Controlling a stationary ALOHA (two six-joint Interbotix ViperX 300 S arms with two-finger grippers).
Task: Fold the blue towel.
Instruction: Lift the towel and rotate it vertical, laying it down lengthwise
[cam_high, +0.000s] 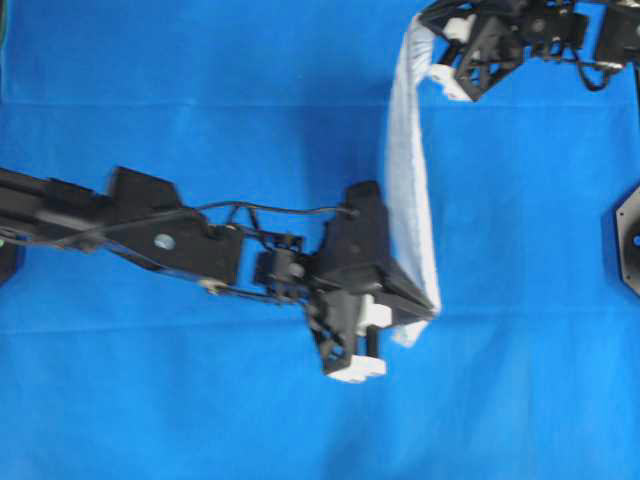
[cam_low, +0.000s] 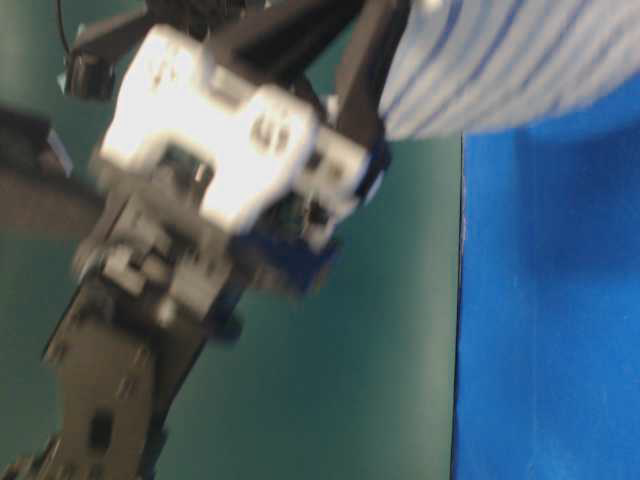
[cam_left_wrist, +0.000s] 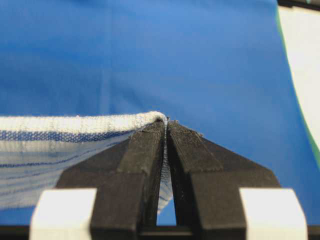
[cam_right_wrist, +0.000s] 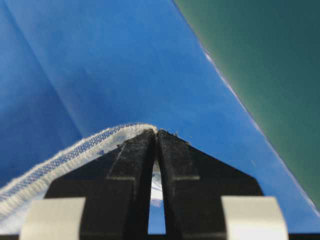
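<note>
Next, my left gripper moves back together with my right gripper and lays the towel flat (cam_high: 345, 140) before folding, because the blue-striped white towel hangs edge-on from both grippers (cam_high: 406, 150).
The towel (cam_high: 408, 190), white with thin blue stripes, hangs stretched in the air between my two grippers, seen edge-on from overhead. My left gripper (cam_high: 425, 310) is shut on its near corner; the left wrist view shows the towel (cam_left_wrist: 60, 150) pinched at the gripper (cam_left_wrist: 166, 123) and trailing off left. My right gripper (cam_high: 440, 60) is shut on the far corner at the top of the overhead view; its wrist view shows the hemmed towel (cam_right_wrist: 60, 160) caught at the gripper (cam_right_wrist: 156, 131). The table-level view shows the striped towel (cam_low: 500, 60) above the blurred left arm (cam_low: 220, 150).
A plain solid-blue covering (cam_high: 200, 380) spreads over the table under both arms. A dark bracket (cam_high: 628, 235) sits at the right edge. The green floor (cam_right_wrist: 270, 60) lies past the table's edge in the right wrist view.
</note>
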